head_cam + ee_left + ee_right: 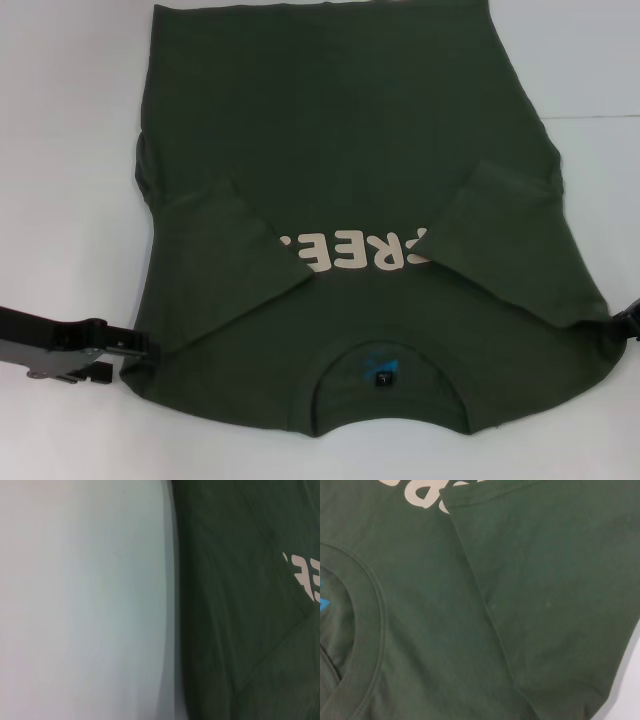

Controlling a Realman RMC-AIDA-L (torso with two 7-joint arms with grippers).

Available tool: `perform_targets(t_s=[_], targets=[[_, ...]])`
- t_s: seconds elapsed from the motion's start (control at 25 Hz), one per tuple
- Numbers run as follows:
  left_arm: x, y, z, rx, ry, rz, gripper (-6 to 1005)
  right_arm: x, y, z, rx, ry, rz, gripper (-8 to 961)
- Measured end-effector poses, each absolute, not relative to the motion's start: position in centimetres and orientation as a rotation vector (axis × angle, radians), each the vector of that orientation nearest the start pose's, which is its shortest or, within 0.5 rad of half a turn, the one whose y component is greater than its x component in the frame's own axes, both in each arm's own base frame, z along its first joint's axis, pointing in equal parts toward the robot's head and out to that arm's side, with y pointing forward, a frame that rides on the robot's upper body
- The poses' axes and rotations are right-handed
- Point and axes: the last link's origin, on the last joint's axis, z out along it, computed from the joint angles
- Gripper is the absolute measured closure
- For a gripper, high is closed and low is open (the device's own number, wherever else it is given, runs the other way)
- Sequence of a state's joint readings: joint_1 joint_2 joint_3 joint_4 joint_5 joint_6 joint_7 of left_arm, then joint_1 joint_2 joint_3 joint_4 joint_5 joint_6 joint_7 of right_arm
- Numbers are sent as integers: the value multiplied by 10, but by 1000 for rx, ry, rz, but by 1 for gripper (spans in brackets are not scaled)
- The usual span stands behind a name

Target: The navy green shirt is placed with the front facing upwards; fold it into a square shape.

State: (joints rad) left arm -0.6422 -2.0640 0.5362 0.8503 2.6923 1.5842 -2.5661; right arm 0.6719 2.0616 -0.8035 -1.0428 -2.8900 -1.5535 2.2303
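Next, I take the shirt's shoulder corner with my left gripper and pull the shirt closer together with my right gripper before folding, because the shirt's hem lies far from me.
The navy green shirt lies flat on the white table, front up, with its collar nearest me. Both short sleeves are folded inward over the chest and partly cover the cream "FREE!" lettering. My left gripper is low at the shirt's near left shoulder corner, open, its upper finger touching the cloth edge. My right gripper shows only at the picture's right edge, beside the near right shoulder. The left wrist view shows the shirt's edge. The right wrist view shows the collar and a folded sleeve.
The white table surrounds the shirt on the left and right. The shirt's hem reaches the far edge of the view.
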Motion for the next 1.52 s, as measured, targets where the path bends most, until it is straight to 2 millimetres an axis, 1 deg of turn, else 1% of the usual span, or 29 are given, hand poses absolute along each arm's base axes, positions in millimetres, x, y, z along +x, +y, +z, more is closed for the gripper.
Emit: perform_targets(t_s=[0.44, 0.6, 0.76, 1.04, 1.52], targets=[[-302, 341, 28, -2090, -2023, -29, 213, 287, 364, 59, -2407, 1190, -531, 913], [-301, 344, 27, -2090, -1986, 1, 223, 286, 365, 59, -2407, 1188, -527, 913], [-299, 345, 23, -2105, -1964, 41, 395, 286, 365, 60, -2408, 1188, -526, 913], [-299, 346, 24, -2098, -1967, 38, 696, 285, 365, 61, -2407, 1190, -523, 913], [-298, 346, 24, -2120, -1944, 36, 936, 283, 368, 62, -2406, 1183, -503, 912]])
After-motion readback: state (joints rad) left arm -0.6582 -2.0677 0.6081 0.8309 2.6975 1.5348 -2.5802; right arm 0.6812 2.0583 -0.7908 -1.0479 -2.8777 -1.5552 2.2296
